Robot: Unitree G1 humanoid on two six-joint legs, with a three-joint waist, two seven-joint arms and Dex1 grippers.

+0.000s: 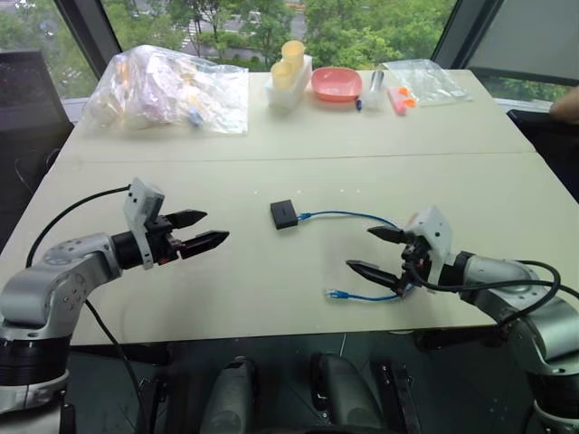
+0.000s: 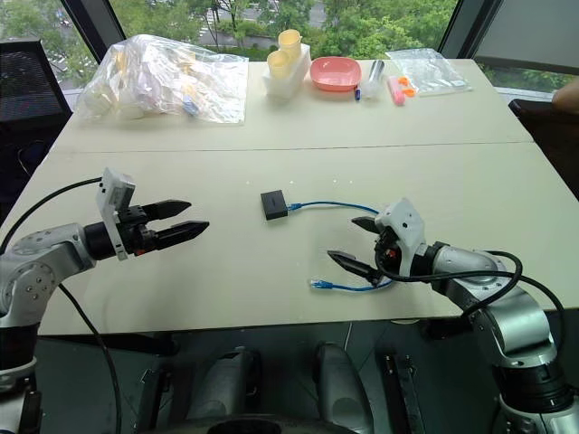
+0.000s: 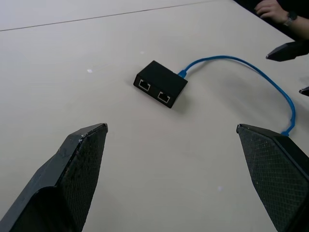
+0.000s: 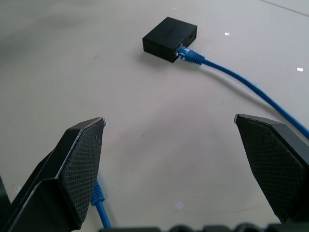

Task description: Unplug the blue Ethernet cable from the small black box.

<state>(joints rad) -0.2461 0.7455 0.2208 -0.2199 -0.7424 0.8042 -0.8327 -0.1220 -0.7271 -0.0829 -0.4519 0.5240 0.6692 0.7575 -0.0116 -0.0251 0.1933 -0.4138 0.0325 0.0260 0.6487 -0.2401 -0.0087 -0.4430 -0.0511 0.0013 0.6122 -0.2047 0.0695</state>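
My gripper is going to lift the small black box. The blue Ethernet cable lies in a slack loop (image 1: 362,215), so its free plug (image 1: 336,294) will stay down when the box goes up.
The small black box (image 1: 283,213) lies flat near the middle of the beige table (image 1: 271,145). The blue Ethernet cable (image 1: 348,215) is plugged into the box's right side, curves right and back, and ends in a free plug (image 1: 336,294) near the front edge. The left wrist view shows the box (image 3: 160,84) with two empty sockets facing it. In the right wrist view the cable's plug (image 4: 189,55) sits in the box (image 4: 169,38). My left gripper (image 1: 208,229) hovers open left of the box. My right gripper (image 1: 376,250) is open above the cable's loop.
Along the far edge sit a clear plastic bag of items (image 1: 167,89), a white holder with yellow cups (image 1: 289,72), a pink bowl (image 1: 336,83), markers and a small bag (image 1: 425,80). A person's hand (image 3: 273,9) rests at the table's right side.
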